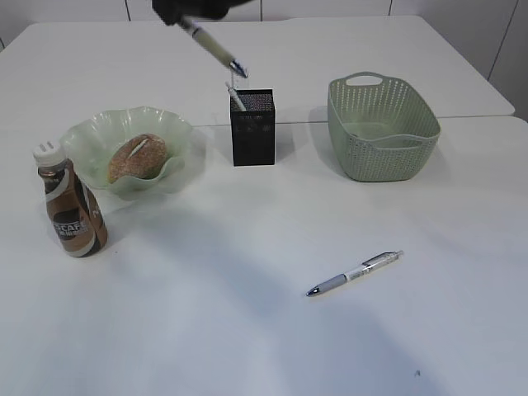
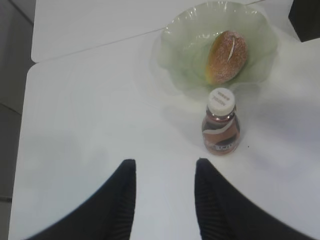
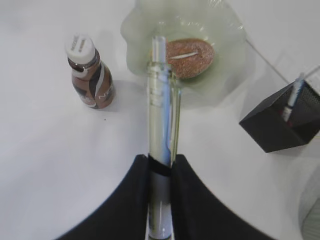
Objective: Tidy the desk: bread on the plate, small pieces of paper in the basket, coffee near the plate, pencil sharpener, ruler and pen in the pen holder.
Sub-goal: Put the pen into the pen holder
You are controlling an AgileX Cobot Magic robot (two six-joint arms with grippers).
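The robot's right gripper needs to turn the clear pen (image 1: 214,46) upright over the holder's opening (image 1: 257,100) before lowering it in, because the pen slants above the black pen holder.
My right gripper (image 3: 161,162) is shut on a clear pen (image 3: 162,100). In the exterior view that gripper (image 1: 194,10) hangs at the top edge, and the held pen (image 1: 214,47) slants down with its tip just above the black pen holder (image 1: 252,128). One pen (image 1: 235,95) stands in the holder. A second pen (image 1: 355,272) lies on the table at the front right. Bread (image 1: 138,157) rests on the green plate (image 1: 91,136), with the coffee bottle (image 1: 73,210) upright beside it. My left gripper (image 2: 164,167) is open and empty, above bare table short of the coffee bottle (image 2: 221,122). Paper pieces, pencil sharpener and ruler are out of view.
A green basket (image 1: 382,124) stands right of the pen holder; I see nothing inside it. A seam between two tabletops runs behind the holder. The plate (image 2: 190,45) with bread (image 2: 227,57) lies beyond the bottle in the left wrist view.
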